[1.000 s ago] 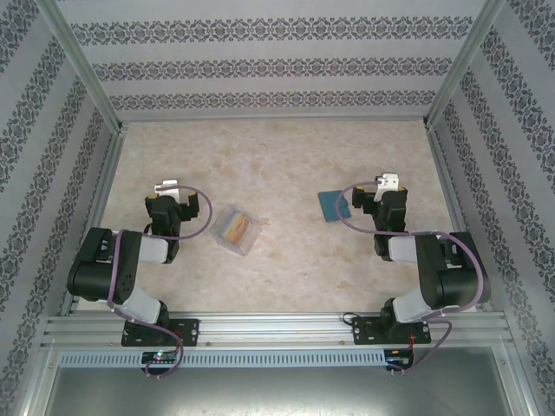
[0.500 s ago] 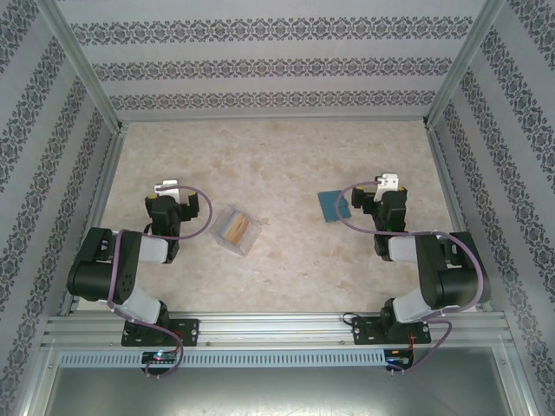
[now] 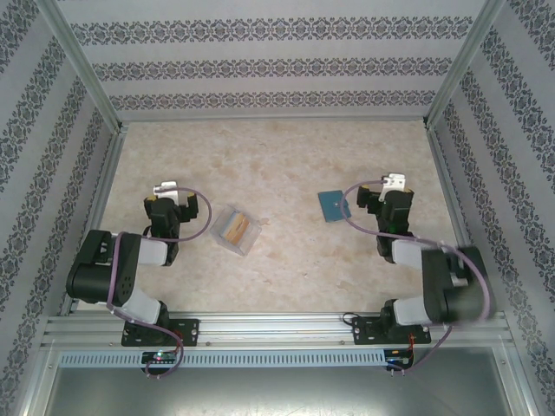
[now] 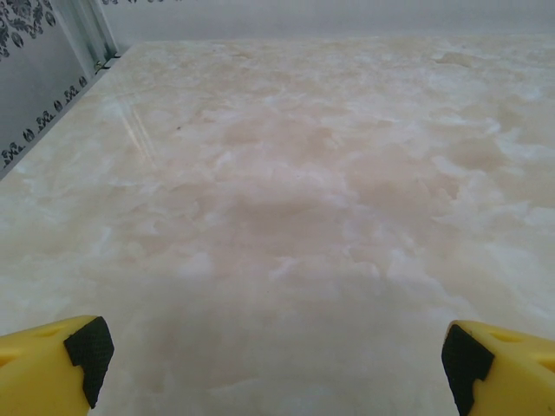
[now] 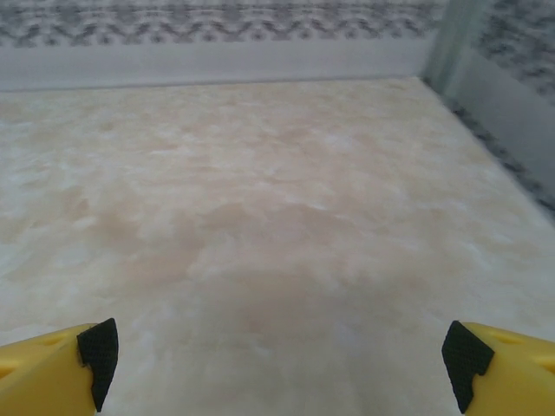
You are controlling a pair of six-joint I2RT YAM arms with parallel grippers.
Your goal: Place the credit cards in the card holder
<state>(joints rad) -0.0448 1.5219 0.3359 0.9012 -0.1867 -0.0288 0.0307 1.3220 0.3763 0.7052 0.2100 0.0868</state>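
Observation:
I should pinch the case's near side (image 3: 220, 223) with my left gripper and straighten it before taking a card, as the clear plastic case with the credit cards (image 3: 236, 229) slants.
The teal card holder (image 3: 332, 204) lies folded and flat on the marble table, right of centre. An orange-tan and a pale credit card (image 3: 233, 228) lie inside a clear plastic case (image 3: 247, 241) left of centre. My left gripper (image 3: 166, 192) hangs to the left of the case, apart from it. In the left wrist view the left gripper (image 4: 273, 368) is open, yellow fingertips (image 4: 61, 368) wide apart over bare table. My right gripper (image 3: 392, 186) is just right of the card holder. In the right wrist view the right gripper (image 5: 277, 368) is open with nothing between its fingers.
Patterned walls with metal posts (image 3: 87, 78) enclose the table on three sides. The right wall (image 5: 520, 130) is close to the right gripper and the left wall (image 4: 43, 87) close to the left one. Bare marble stretches toward the back wall.
The right arm has shifted slightly to the right, its elbow blurred with motion, uncovering more of the card holder. The left arm has barely moved. Both grippers stay open.

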